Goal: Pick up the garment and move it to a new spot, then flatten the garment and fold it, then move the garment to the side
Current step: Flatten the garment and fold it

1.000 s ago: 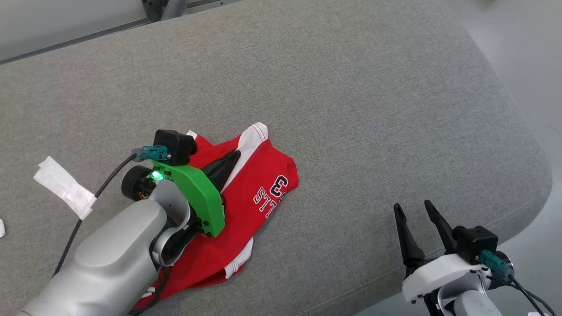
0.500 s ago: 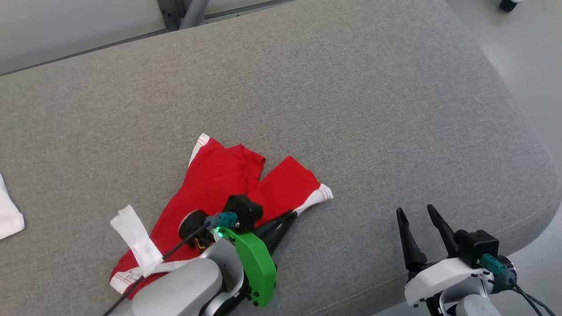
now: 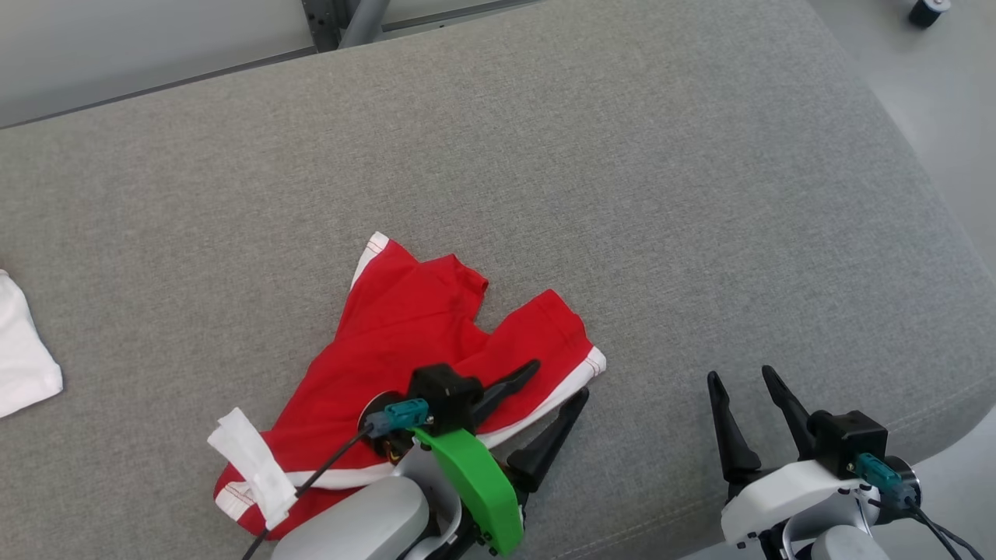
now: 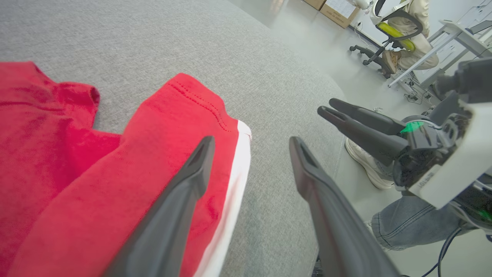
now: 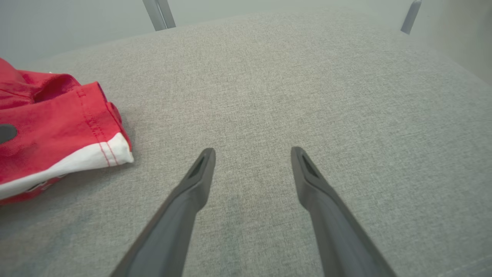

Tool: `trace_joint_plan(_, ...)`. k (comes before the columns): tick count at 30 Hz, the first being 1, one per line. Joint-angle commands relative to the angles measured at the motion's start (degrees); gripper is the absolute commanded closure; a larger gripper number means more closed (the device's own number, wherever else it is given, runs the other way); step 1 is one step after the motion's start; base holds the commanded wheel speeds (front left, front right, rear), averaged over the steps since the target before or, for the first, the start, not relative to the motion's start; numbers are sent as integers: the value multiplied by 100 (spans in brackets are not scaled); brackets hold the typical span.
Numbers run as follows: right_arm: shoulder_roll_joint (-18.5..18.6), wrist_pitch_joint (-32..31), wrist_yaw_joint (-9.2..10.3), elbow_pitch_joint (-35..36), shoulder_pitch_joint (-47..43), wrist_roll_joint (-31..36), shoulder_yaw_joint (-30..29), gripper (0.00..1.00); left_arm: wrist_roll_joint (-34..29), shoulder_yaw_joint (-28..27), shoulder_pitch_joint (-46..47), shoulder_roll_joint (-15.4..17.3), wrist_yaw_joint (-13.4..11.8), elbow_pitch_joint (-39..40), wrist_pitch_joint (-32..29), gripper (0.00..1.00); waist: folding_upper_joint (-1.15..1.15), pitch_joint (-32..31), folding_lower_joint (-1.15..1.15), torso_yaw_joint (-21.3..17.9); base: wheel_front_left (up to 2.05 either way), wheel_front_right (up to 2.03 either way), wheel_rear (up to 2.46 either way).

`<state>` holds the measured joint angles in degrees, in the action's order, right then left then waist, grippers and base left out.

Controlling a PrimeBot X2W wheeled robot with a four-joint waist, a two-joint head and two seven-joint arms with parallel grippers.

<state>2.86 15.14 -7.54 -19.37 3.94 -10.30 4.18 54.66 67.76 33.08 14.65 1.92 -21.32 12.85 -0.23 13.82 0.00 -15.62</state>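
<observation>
White trim (image 3: 558,395) goes from waist corner to hem, so the red garment (image 3: 359,373) will hang in folds under a straight trim once the robot lifts both ends.
The red garment (image 3: 405,334) with white trim lies spread on the grey cushion, near its front edge. My left gripper (image 3: 559,379) stands open over its right corner, one finger above the red cloth and the other above bare cushion. In the left wrist view the garment (image 4: 96,173) lies under the left finger (image 4: 184,200) and nothing is held. My right gripper (image 3: 741,379) is open at the lower right, well clear of the cloth. In the right wrist view the garment's corner (image 5: 57,130) lies left of the open right gripper (image 5: 251,154).
The grey cushion (image 3: 622,194) stretches wide behind and to the right of the garment. A white cloth (image 3: 23,358) lies at the left edge. A white tag (image 3: 253,463) hangs on my left arm's cable. A person's leg in jeans (image 4: 407,223) stands beyond the cushion's edge.
My left gripper has drawn the garment toward the front edge and spread it out, then opened and let it go. The head camera has shifted. The right gripper has stayed put.
</observation>
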Motion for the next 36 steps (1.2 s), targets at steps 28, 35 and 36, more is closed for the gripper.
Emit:
trace_joint_plan(28,13,-1,11,852,-391,920,-512,0,-2190,-4857,-3828,437,-760,1593,229,0,23,-1227,0,1274,0,0,0)
trace_joint_plan(35,12,-1,11,700,-449,981,-496,0,-2891,-5899,-4406,85,-166,1436,229,0,23,-1334,0,1373,0,0,0)
trace_joint_plan(36,11,0,11,674,-445,998,-495,0,-2940,-6010,-4434,31,-61,1422,229,0,23,-1339,0,1383,0,0,0)
